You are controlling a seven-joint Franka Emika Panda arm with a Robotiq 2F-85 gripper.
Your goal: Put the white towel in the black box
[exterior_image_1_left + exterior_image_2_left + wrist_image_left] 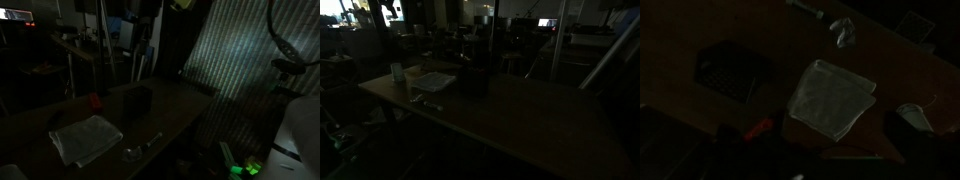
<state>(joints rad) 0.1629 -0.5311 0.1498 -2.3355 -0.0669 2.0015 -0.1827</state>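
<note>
The white towel's edge (814,125) next to the red object lies free under the robot's gripper, so the gripper should go on down until its fingers reach the cloth there (77,128) before they close.
The scene is very dark. The white towel (830,98) lies folded flat on the wooden table; it shows in both exterior views (85,137) (435,81). The black box (732,72) stands on the table a short way from the towel, and it also shows in both exterior views (137,101) (473,75). The wrist camera looks down from high above both. My gripper is only a dark shape at the bottom edge of the wrist view. Its fingers can just be made out. Nothing is in contact with the towel.
A small red object (760,128) (95,100) lies between box and towel. A crumpled white thing (843,32) and a marker (805,8) lie beyond the towel. A cup (397,72) stands near the table's corner. The table edge (170,135) runs close to the towel.
</note>
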